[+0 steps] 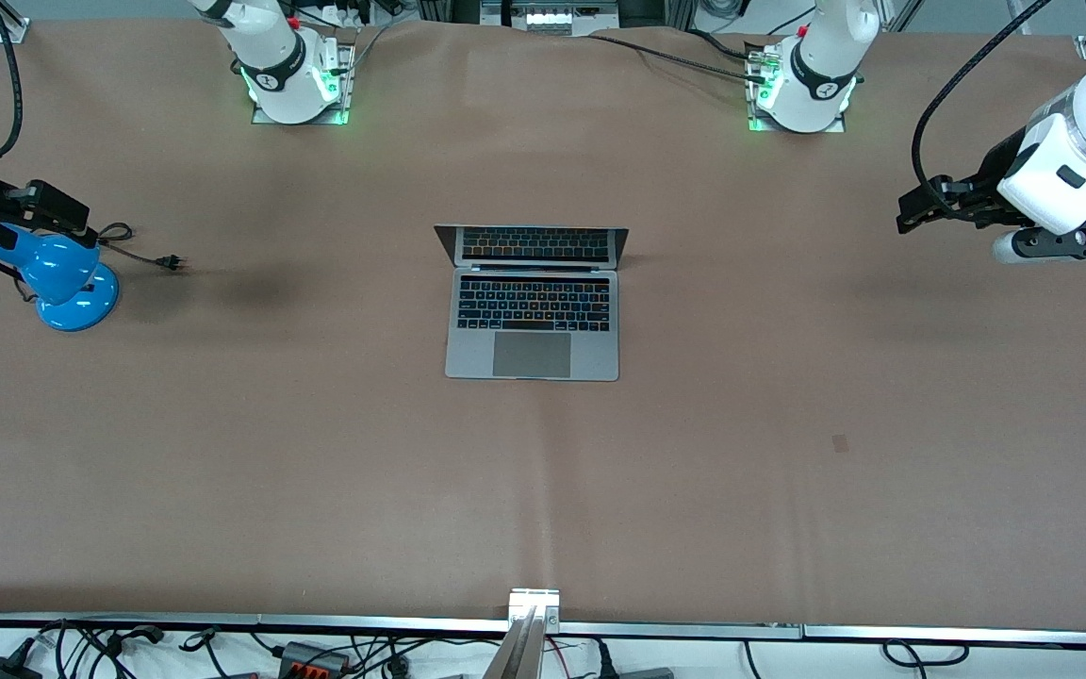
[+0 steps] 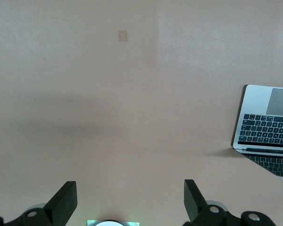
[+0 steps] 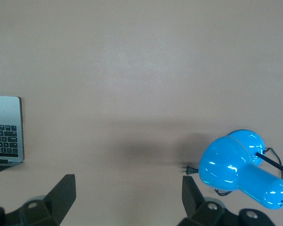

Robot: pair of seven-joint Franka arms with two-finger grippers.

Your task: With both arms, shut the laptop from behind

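Observation:
The laptop's lid (image 1: 534,243) should swing all the way flat when I push it from behind, while the laptop's base stays in place, because a hinge (image 1: 535,268) runs behind the keyboard.
The silver-grey laptop (image 1: 532,321) lies open in the middle of the brown table, its lid raised on the side toward the robot bases and its black keyboard and trackpad showing. My left gripper (image 1: 913,209) hangs open and empty over bare table toward the left arm's end, well apart from the laptop. In the left wrist view the fingers (image 2: 66,201) stand wide apart and the laptop (image 2: 264,122) is at the edge. My right gripper (image 1: 62,213) hangs open and empty over the right arm's end. The right wrist view shows its fingers (image 3: 63,194) apart and one corner of the laptop (image 3: 4,129).
A blue desk lamp (image 1: 67,278) with a black cord and plug (image 1: 169,262) sits under the right gripper; it also shows in the right wrist view (image 3: 236,169). The arm bases (image 1: 293,75) stand along the table's edge farthest from the front camera.

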